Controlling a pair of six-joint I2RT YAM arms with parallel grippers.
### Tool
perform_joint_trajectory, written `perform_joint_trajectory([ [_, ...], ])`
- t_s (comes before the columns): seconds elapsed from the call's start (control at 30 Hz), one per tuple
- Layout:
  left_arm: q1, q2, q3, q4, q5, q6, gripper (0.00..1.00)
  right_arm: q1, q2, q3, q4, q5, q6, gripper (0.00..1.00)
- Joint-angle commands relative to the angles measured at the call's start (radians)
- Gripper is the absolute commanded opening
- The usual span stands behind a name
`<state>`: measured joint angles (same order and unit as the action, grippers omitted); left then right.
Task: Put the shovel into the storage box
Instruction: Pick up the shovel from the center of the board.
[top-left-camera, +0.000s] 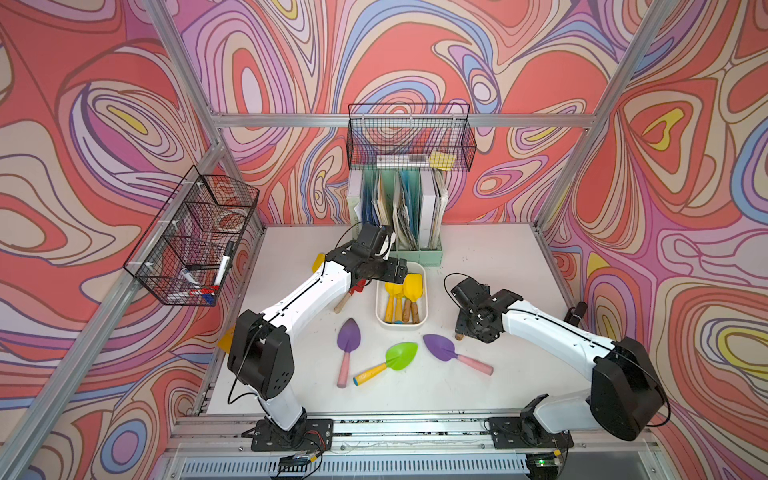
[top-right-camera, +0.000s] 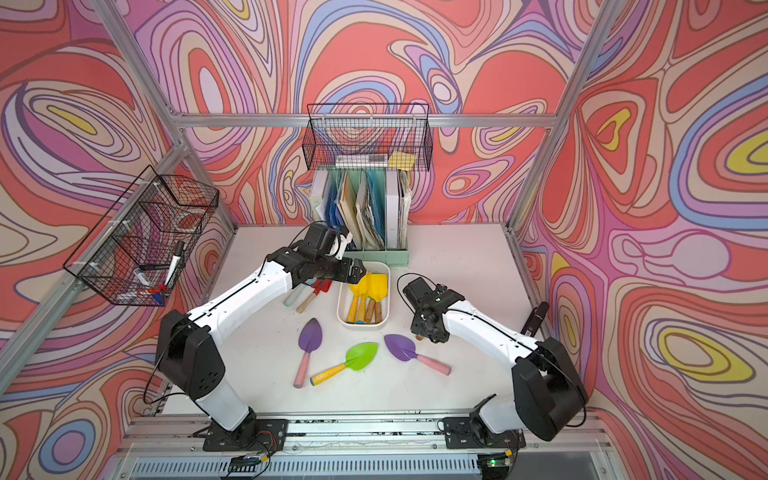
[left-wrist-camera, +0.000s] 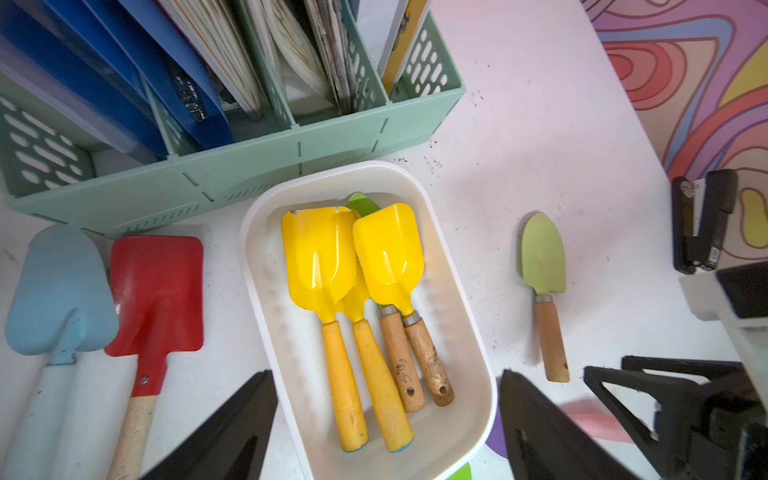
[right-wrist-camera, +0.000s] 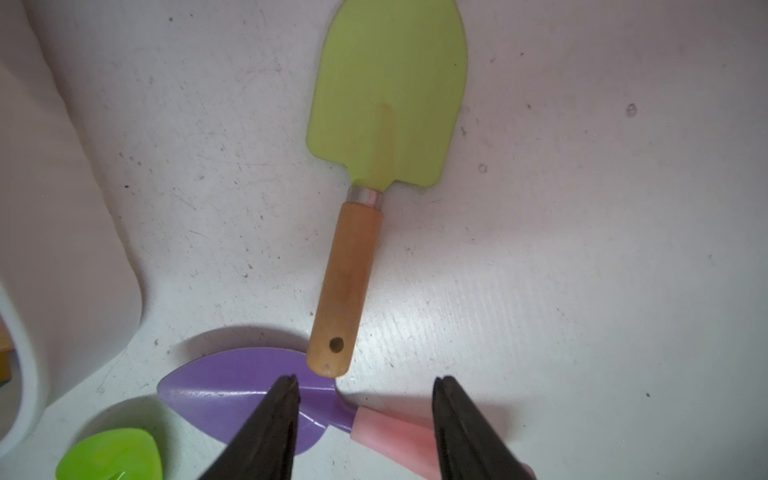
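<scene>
Next, I lift the wooden handle (right-wrist-camera: 347, 280) with my right gripper and hold the shovel's blade out to my left gripper, because the light-green shovel (left-wrist-camera: 545, 280) lies next to the box, away from my left gripper.
The white storage box (top-left-camera: 379, 308) sits mid-table and holds several yellow shovels (left-wrist-camera: 320, 257) with yellow or wooden handles. My left gripper (left-wrist-camera: 385, 374) hangs open above the box with nothing between its fingers. My right gripper (right-wrist-camera: 366, 379) is open and empty too. It hovers over the handle end of a light-green shovel (right-wrist-camera: 386, 104) with a wooden handle, which lies on the table right of the box. A purple shovel (right-wrist-camera: 232, 386) with a pink handle lies just below that gripper. Another purple shovel (top-left-camera: 348, 332) and a bright green one (top-left-camera: 401, 355) lie in front of the box.
A red shovel (left-wrist-camera: 158, 291) and a pale blue one (left-wrist-camera: 58, 291) lie left of the box, under my left arm. The mint-green file holder (top-left-camera: 419, 251) stands right behind the box. Black wire baskets (top-left-camera: 409, 137) (top-left-camera: 195, 237) hang on the walls. A black stapler (left-wrist-camera: 702, 220) sits by the right wall.
</scene>
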<state>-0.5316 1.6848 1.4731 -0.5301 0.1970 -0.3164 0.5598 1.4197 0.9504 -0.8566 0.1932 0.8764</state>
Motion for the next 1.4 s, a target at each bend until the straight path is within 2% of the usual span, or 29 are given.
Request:
perform_joint_trajectory([
  [0.0, -0.007, -0.045, -0.023, 0.041, 0.077, -0.006, 0.91, 0.006, 0.027, -0.019, 0.067, -0.009, 0.043, 0.54],
  [0.3, -0.007, -0.072, -0.059, 0.059, 0.107, 0.012, 0.92, 0.007, 0.074, -0.056, 0.123, 0.044, 0.095, 0.54],
  [0.67, -0.007, -0.048, -0.043, 0.061, 0.131, 0.016, 0.92, 0.006, 0.167, -0.090, 0.234, 0.021, 0.115, 0.52],
  [0.9, -0.006, -0.046, -0.045, 0.060, 0.136, 0.016, 0.92, 0.006, 0.177, -0.098, 0.247, 0.017, 0.117, 0.39],
  [1.0, -0.008, -0.044, -0.045, 0.062, 0.139, 0.011, 0.92, 0.006, 0.174, -0.099, 0.245, 0.017, 0.116, 0.28],
  [1.17, -0.008, -0.039, -0.042, 0.068, 0.155, -0.002, 0.93, 0.006, 0.160, -0.093, 0.234, 0.020, 0.106, 0.02],
  [1.37, -0.007, -0.017, -0.037, 0.092, 0.217, -0.049, 0.93, 0.006, 0.116, -0.065, 0.188, 0.045, 0.024, 0.00],
])
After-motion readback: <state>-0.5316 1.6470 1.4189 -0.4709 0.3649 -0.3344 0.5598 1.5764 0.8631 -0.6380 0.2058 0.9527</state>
